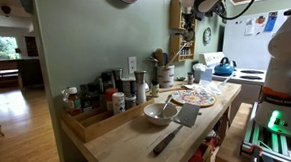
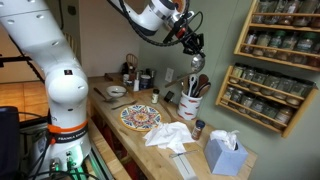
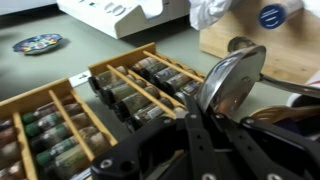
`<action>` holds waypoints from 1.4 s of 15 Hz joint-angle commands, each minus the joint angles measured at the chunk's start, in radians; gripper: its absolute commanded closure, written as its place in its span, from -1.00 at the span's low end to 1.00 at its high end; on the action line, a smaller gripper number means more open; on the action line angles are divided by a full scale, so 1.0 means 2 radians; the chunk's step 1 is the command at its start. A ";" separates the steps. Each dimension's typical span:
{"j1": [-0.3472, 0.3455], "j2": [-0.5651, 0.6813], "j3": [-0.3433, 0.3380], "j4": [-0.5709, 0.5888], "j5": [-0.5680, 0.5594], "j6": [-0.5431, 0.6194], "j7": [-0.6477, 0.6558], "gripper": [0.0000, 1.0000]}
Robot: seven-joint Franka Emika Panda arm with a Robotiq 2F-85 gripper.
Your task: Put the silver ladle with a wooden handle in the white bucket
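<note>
The silver ladle (image 2: 198, 63) hangs high and to one side of the white bucket, so I should bring my gripper outward over the bucket's opening (image 2: 190, 98) before I lower the ladle.
My gripper (image 2: 190, 42) is high above the counter and is shut on the silver ladle (image 2: 196, 63), which hangs down from it. In the wrist view the ladle's shiny round bowl (image 3: 231, 80) sticks out past the closed fingers (image 3: 200, 130); its metal handle runs out past them to the right. The white bucket (image 2: 189, 104) stands on the counter below the ladle, with wooden tools sticking up. It also shows in an exterior view (image 1: 164, 78), with the gripper (image 1: 187, 24) above and to its right. The brown tool tops (image 3: 285, 115) show beside the ladle.
A patterned plate (image 2: 140, 117) and a white cloth (image 2: 168, 135) lie on the counter beside a tissue box (image 2: 226, 156). Wall spice racks (image 2: 275, 40) hang close behind the gripper. A shallow bowl with a spoon (image 1: 158, 113) and a dark-handled spatula (image 1: 178, 125) lie nearer the counter's end.
</note>
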 commanded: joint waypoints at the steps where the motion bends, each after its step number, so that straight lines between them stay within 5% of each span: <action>1: 0.002 0.014 0.032 0.032 -0.081 -0.071 0.072 0.97; 10: 0.049 0.059 0.054 0.063 -0.199 -0.273 0.171 0.97; 21: 0.092 0.164 0.046 0.116 -0.218 -0.312 0.160 0.97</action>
